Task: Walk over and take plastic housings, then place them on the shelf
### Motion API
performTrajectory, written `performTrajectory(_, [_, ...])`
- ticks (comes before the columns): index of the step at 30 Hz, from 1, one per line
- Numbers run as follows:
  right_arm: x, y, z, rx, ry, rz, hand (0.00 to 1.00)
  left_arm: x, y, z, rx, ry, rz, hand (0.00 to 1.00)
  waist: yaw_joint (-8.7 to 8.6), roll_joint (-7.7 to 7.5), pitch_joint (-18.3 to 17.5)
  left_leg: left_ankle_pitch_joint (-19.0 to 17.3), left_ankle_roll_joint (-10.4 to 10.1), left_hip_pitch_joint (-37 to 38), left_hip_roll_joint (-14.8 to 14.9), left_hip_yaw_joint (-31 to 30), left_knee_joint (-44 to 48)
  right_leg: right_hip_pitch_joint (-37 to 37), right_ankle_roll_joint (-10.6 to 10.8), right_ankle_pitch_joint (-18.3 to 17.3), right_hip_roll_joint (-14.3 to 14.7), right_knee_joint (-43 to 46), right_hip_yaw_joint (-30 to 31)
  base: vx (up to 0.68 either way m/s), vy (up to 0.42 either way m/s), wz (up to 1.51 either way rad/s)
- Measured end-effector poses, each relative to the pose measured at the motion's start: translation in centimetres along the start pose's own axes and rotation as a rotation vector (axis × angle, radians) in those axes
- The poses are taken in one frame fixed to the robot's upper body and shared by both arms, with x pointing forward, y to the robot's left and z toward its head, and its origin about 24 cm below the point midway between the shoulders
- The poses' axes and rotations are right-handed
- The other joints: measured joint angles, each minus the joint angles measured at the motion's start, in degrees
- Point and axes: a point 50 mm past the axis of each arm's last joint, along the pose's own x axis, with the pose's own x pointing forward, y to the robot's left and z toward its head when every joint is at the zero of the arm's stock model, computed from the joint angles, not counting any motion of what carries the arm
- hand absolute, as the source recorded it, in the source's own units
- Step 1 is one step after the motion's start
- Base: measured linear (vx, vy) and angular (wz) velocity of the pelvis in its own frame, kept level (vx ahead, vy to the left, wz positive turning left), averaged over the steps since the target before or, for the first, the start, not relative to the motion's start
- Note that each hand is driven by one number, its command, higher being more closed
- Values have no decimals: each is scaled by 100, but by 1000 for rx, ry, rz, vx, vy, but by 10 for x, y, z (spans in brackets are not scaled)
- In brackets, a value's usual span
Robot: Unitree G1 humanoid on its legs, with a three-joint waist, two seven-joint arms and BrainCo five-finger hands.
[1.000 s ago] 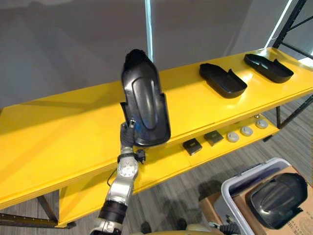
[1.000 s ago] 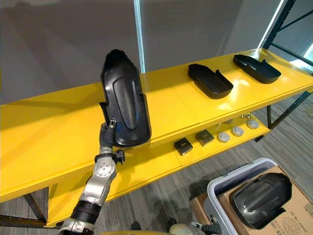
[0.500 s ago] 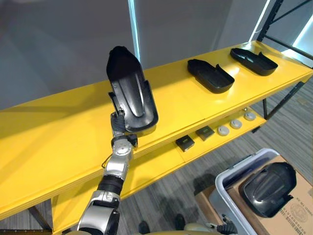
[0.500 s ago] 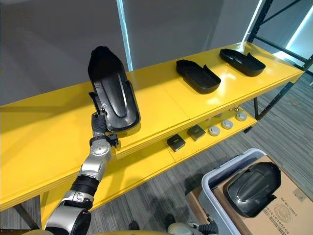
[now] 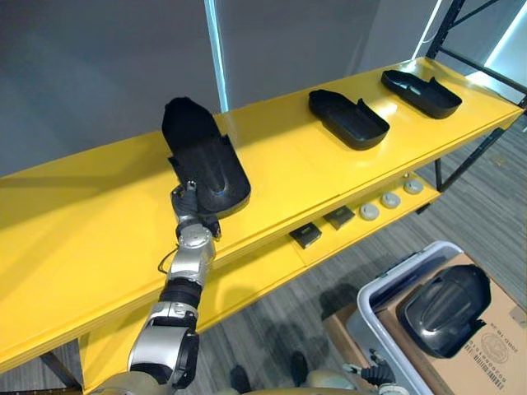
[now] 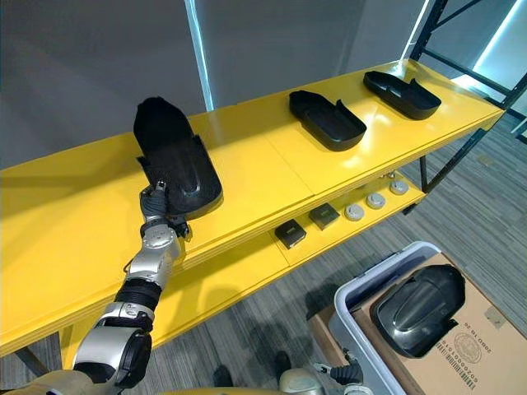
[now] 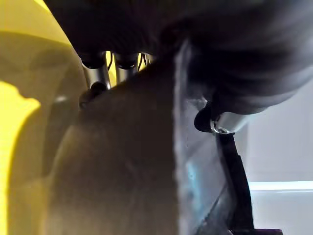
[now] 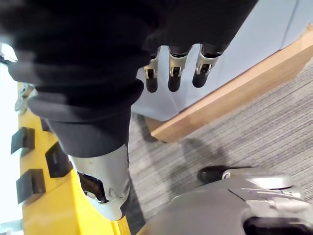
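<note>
My gripper will uncover only closed box top when it lifts the housing in the grey bin (image 5: 445,311), because that housing sits low on flat cardboard (image 5: 492,349).
A black plastic housing (image 5: 206,160) lies on the yellow shelf top (image 5: 99,222), its far end a little raised. My left hand (image 5: 189,200) is at its near end, by the shelf's front edge, and touches it; the housing's wall (image 7: 146,161) is right against the hand. Two more black housings (image 5: 348,118) (image 5: 420,92) lie further right on the same shelf. Another housing (image 5: 445,309) rests in a grey bin (image 5: 380,290) on the floor at lower right. My right hand (image 8: 171,68) hangs open and empty beside that bin.
A lower yellow shelf holds small black blocks (image 5: 306,234) and round grey parts (image 5: 369,211). A cardboard box (image 5: 494,362) sits in the bin under the housing. A dark rack upright (image 5: 449,20) stands at the shelf's right end. Grey carpet lies below.
The housing in my left hand has gone from upright above the shelf to lying down on the shelf top. The whole view has also shifted.
</note>
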Motion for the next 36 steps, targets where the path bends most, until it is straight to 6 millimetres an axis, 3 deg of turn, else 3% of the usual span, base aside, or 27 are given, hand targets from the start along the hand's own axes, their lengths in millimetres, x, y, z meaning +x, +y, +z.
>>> performTrajectory(21, [0,0,0,1,0,3,0,0,0,-3,8,9,3,0,2,0,0,2,2,66,-30,-150,0,116,8,-9,-34,-7,-112,-1,-2,2])
performTrajectory(26, [0,0,0,1,0,3,0,-1,-1,8,61,-57,7,0,6,-1,0,4,3,73,-43,-206,0,151,11,-12,-47,-10,-171,-11,-12,7])
performTrajectory(32, [0,2,1,-13,-14,11,0,-10,-1,46,86,-269,50,0,12,-1,0,3,3,135,-42,-260,-1,242,-3,-40,-47,-14,-216,-7,-8,3])
performTrajectory(36, [0,2,2,-12,-21,9,0,-27,-7,47,63,-317,41,0,9,0,0,2,2,152,-44,-286,-2,278,-1,-45,-49,-29,-247,-8,-14,3])
